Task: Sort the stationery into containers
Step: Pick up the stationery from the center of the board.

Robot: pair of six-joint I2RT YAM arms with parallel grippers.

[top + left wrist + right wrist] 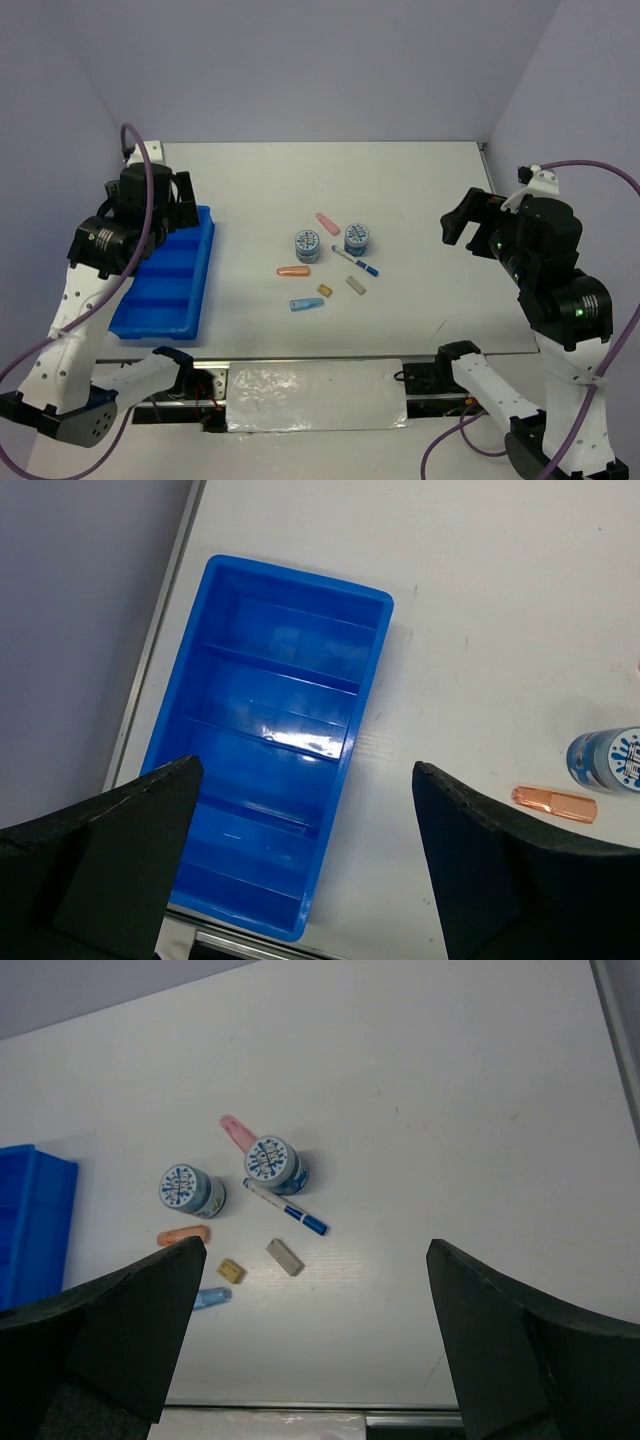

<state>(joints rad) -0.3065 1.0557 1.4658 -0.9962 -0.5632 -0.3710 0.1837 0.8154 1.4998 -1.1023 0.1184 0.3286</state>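
Observation:
The patterned tub nearer the blue tray [308, 248] stands upright and clear of the other tub, so the robot's left gripper should keep going toward its lid [307, 239] and close there.
The blue tray [203, 268] lies at the table's left, its compartments empty [368, 694]. In the middle stand two patterned tubs [308, 246] [357, 238], with a pink stick [327, 223] behind them. In front lie the white pen [355, 263], an orange stick [293, 271], a light-blue stick [306, 304], a tan block [324, 290] and a grey block [355, 285]. My left gripper [176, 200] [305, 768] hovers open above the tray. My right gripper [462, 225] [316, 1246] hangs open, well right of the pile, nothing between its fingers.
Lilac walls close in the table on the left, back and right. A foil-like sheet [315, 396] lies below the table's near edge, between the arm bases. Bare white tabletop stretches between the stationery and the right gripper.

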